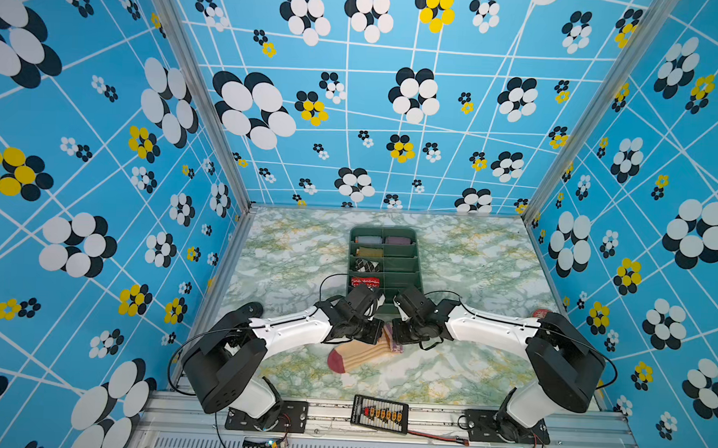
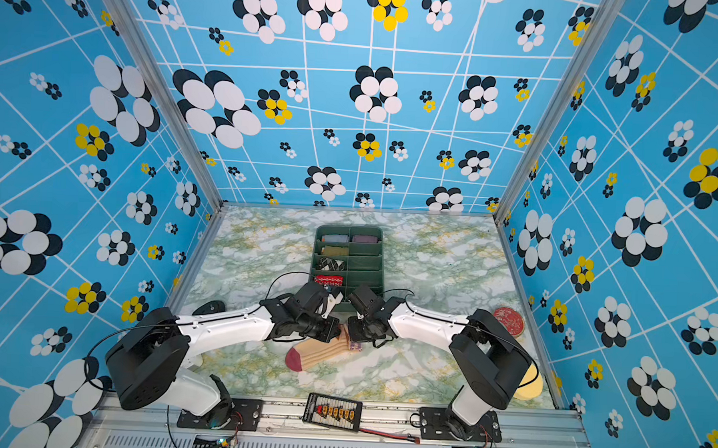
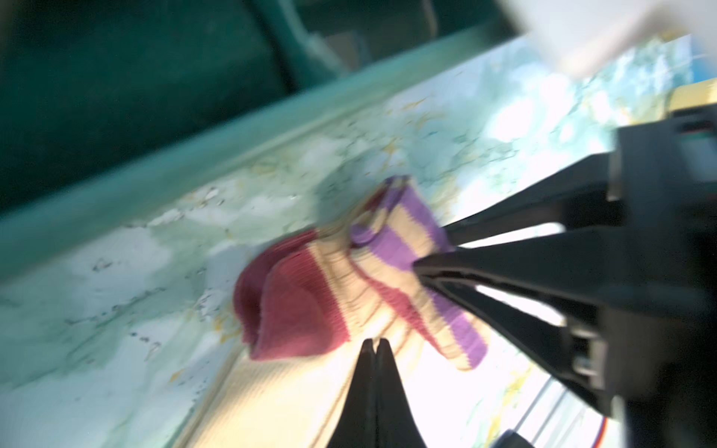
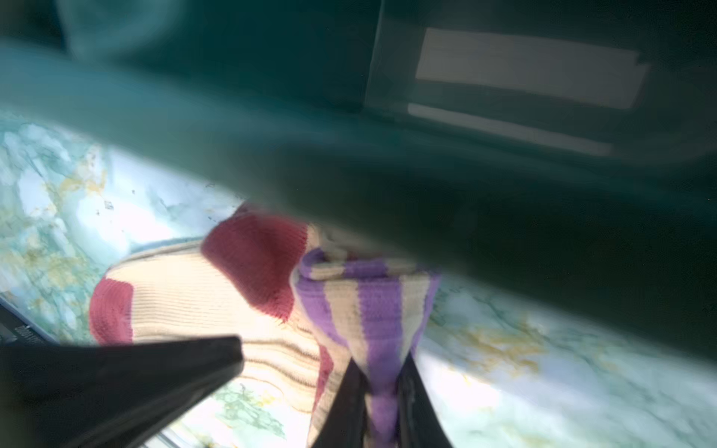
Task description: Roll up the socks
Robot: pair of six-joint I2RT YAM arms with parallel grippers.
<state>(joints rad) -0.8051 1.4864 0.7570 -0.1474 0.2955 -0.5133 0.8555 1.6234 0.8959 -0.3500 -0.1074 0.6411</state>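
Note:
My right gripper is holding the purple-striped cuff (image 4: 381, 347) bunched up narrow, so my left gripper should hold the cuff's heel-side edge (image 4: 319, 310) before my right gripper opens and takes the cuff again.
The socks (image 1: 362, 355) (image 2: 320, 353) lie on the marbled table in both top views: pale orange-cream ribbed, dark red toe toward the front left, purple-striped cuff end folded up between the two wrists. My right gripper (image 4: 380, 366) is shut on the purple-striped cuff, which bunches up out of its jaws. In the left wrist view the same cuff (image 3: 403, 232) shows beside the dark red heel (image 3: 295, 302). My left gripper (image 3: 373, 343) is shut with nothing between its tips, just over the cream foot part. From above, the wrists hide both grippers' fingertips.
A green compartment tray (image 1: 401, 264) stands just behind the grippers, holding a red white-patterned roll (image 1: 365, 282), a black-and-white diamond roll (image 1: 366, 265) and other rolls. A red round lid (image 2: 509, 321) and a yellow disc (image 2: 532, 386) lie right. A black device (image 1: 380, 414) rests on the front rail.

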